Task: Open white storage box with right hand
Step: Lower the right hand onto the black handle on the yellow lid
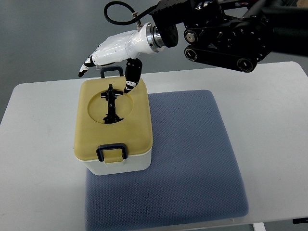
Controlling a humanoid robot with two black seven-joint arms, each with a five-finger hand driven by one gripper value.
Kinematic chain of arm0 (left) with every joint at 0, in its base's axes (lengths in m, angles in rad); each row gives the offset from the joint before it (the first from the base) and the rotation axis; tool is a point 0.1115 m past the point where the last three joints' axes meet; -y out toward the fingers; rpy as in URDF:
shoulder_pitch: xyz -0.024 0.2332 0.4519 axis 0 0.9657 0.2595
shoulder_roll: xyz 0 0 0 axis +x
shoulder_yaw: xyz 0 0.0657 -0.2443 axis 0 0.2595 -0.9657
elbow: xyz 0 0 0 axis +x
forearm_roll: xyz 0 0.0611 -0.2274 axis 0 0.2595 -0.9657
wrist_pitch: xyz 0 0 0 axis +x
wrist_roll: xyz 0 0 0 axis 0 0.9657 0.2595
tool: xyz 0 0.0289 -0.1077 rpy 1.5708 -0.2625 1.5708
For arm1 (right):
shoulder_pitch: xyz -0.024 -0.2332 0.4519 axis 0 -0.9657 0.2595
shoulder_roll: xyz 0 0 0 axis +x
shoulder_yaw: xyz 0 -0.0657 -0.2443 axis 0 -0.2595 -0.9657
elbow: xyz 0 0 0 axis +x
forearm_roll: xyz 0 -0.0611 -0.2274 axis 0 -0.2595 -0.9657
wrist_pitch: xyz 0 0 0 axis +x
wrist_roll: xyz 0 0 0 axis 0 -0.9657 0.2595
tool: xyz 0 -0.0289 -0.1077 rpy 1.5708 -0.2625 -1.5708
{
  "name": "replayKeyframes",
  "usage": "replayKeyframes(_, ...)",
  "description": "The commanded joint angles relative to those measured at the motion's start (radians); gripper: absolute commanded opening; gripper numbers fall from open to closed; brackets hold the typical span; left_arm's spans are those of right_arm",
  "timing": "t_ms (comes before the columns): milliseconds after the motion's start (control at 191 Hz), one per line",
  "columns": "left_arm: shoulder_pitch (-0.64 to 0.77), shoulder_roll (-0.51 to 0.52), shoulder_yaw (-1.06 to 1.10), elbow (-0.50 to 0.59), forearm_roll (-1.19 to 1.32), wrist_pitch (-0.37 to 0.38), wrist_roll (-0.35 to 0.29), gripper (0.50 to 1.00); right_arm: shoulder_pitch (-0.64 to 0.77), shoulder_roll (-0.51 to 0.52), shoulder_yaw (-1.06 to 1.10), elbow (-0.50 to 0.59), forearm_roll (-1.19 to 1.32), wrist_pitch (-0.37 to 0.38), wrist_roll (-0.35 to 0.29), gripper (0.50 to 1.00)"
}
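Note:
I expect the tan-yellow lid (91, 130) to come off in one piece when I lift its handle, because the dark blue latches (112, 151) are swung out at the near and far sides.
A white storage box (118, 166) with a tan-yellow lid (132, 130) stands on the left part of a blue mat (192, 154). The lid has a round recess with a folded black handle (111, 104) and dark blue latches at its near side (111, 153) and far side (110, 71). My right hand (109, 60), white with black fingertips, hovers over the box's far edge. Its fingers are spread, pointing left, and its thumb (132, 77) points down, the tip at the lid's far right part. It grips nothing. The left hand is out of sight.
The mat lies on a white table (38, 144) whose far edge runs behind the box. The black forearm (231, 33) and a looped cable (120, 14) reach in from the top right. Grey floor lies beyond the table.

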Motion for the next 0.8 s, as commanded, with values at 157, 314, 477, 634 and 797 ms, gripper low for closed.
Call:
replayKeyframes(157,0.0,0.0,0.002,0.0,0.0,0.0,0.001,1.0,-0.037,0.017,0.001,-0.025,-0.01,-0.017,0.0,0.919)
replayKeyframes(314,0.0,0.0,0.002,0.002,0.0,0.0,0.001,1.0,-0.058,0.034,-0.001,-0.035,-0.01,-0.025,0.0,0.915)
replayKeyframes(477,0.0,0.0,0.002,0.003,0.0,0.0,0.0,1.0,-0.087,0.039,-0.001,-0.045,-0.01,-0.039,0.0,0.903)
replayKeyframes(634,0.0,0.0,0.002,0.002,0.0,0.0,0.001,1.0,-0.092,0.045,0.001,-0.045,-0.009,-0.054,0.011,0.803)
replayKeyframes(797,0.0,0.0,0.002,0.002,0.0,0.0,0.001,1.0,-0.097,0.054,-0.001,-0.045,-0.009,-0.074,0.013,0.599)
